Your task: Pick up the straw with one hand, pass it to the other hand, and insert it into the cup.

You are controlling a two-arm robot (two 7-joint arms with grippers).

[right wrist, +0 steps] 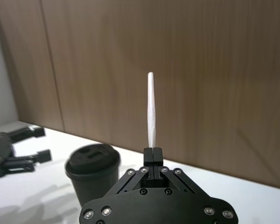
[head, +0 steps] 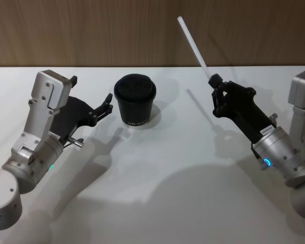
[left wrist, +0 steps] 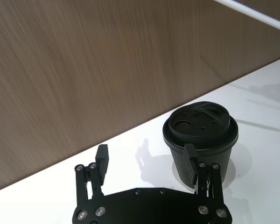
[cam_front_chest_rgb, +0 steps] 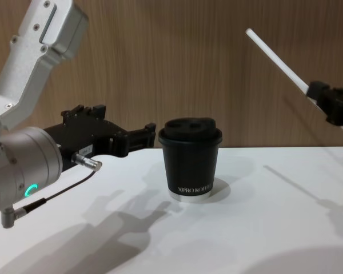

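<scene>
The white straw (head: 193, 41) looks longer than the height of the black lidded cup (head: 135, 100). The straw will lean and stick out high when I put it in.
The black lidded cup (head: 135, 101) (cam_front_chest_rgb: 191, 162) stands upright on the white table, at the back centre. My right gripper (head: 213, 80) (right wrist: 152, 151), blue-ringed, hovers to the cup's right, shut on the lower end of the straw (head: 193, 43) (right wrist: 151, 112). The white straw (cam_front_chest_rgb: 277, 60) slants up and toward the cup side, well above the lid. My left gripper (head: 91, 91) (left wrist: 146, 157), green-ringed, is open just left of the cup (left wrist: 200, 135), one finger (left wrist: 190, 156) close to the cup wall. Nothing sits between its fingers.
The white table (head: 168, 178) stretches bare in front of the cup and between the two arms. A brown wood-panel wall (head: 91, 30) runs along the table's far edge, close behind the cup.
</scene>
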